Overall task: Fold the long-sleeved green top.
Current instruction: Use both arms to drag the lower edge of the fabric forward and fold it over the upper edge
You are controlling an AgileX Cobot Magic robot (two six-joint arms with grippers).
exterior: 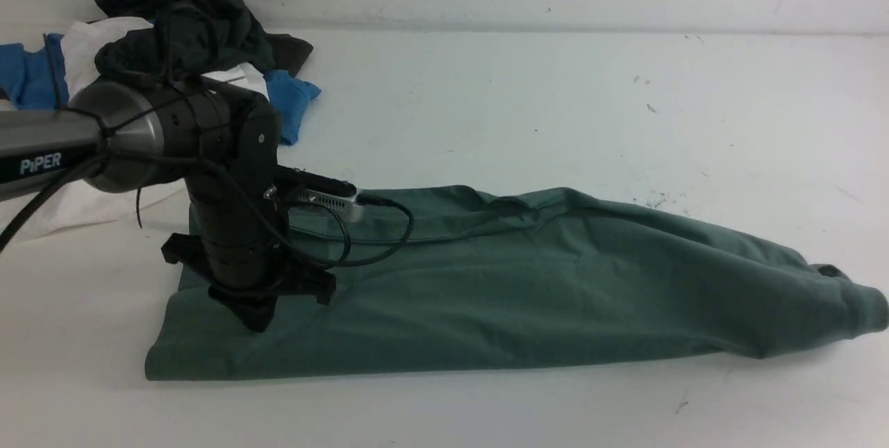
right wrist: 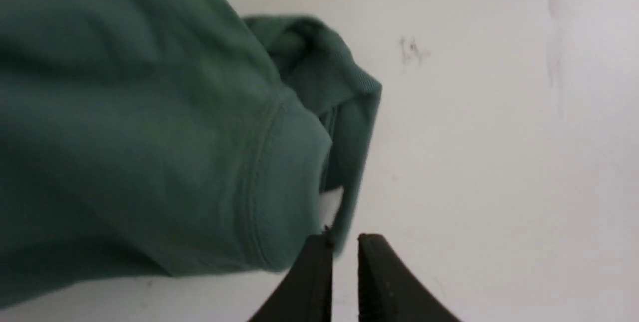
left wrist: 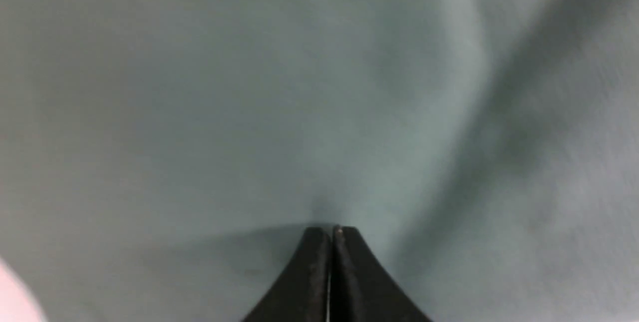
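The green long-sleeved top (exterior: 517,298) will leave lower fabric in view when the robot folds it over, because the top's sleeve end (exterior: 862,310) is narrower than the top's far end.
The green long-sleeved top (exterior: 528,281) lies folded into a long band across the table, its narrow end at the right. At the band's left end my left gripper (exterior: 257,319) points straight down, shut. In the left wrist view its tips (left wrist: 332,229) are pressed together where the green fabric (left wrist: 249,87) puckers slightly. In the right wrist view, my right gripper (right wrist: 344,237) stands just off the top's hemmed end (right wrist: 349,92), near a small gap where the white table shows (right wrist: 332,202). Its jaws are slightly apart with nothing between them. The right arm is out of the front view.
A heap of other clothes sits at the back left: a dark garment (exterior: 187,24), a blue one (exterior: 292,101) and white cloth (exterior: 90,45). More white cloth (exterior: 69,205) lies under the left arm. Bare white table (exterior: 555,101) stretches behind the top.
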